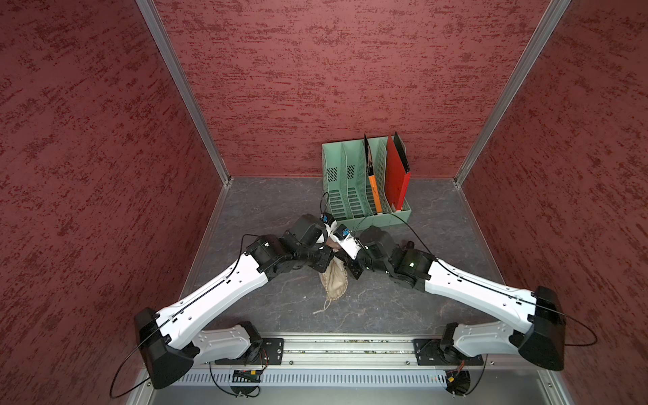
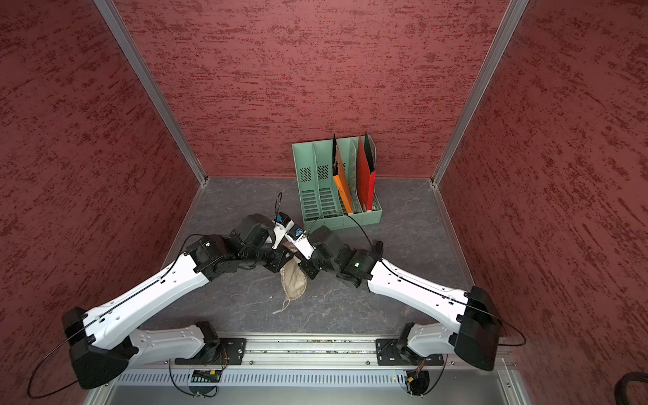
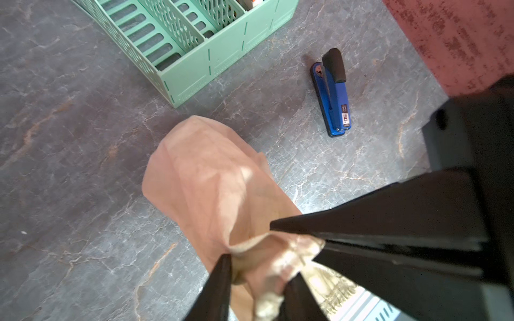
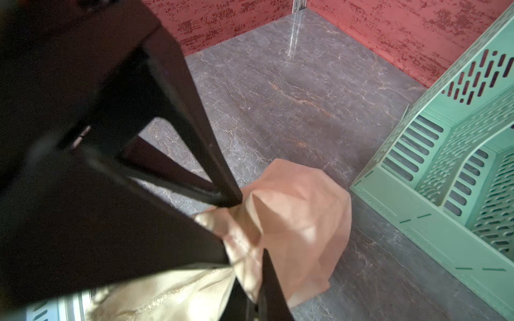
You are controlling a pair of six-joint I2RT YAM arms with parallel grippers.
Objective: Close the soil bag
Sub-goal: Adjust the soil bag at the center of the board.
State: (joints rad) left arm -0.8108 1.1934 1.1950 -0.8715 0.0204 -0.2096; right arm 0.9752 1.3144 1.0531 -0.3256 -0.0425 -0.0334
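Observation:
My right gripper is pinching a bunched fold (image 4: 242, 241) of the bag close beside my left gripper. My right gripper should take hold of the bag's rim farther away and pull the rim straight.
The soil bag (image 1: 336, 285) (image 2: 294, 280) is a wrinkled cream cloth sack on the dark marbled floor between my two wrists. One thin cord (image 1: 324, 308) trails toward the front. In the left wrist view my left gripper (image 3: 261, 266) has bunched cloth of the bag's (image 3: 205, 180) mouth between its two black fingers. In the right wrist view my right gripper (image 4: 250, 266) pinches a fold of the same mouth, and the bag's body (image 4: 300, 211) bulges beyond it. The two grippers stand close together, tips almost facing. The bag's opening is hidden under them in both top views.
A green file rack (image 1: 364, 182) (image 2: 336, 186) with orange and red folders stands just behind the grippers, against the back wall. A blue and black stapler (image 3: 332, 94) lies on the floor near the rack's front corner. Red walls enclose the left, right and back sides.

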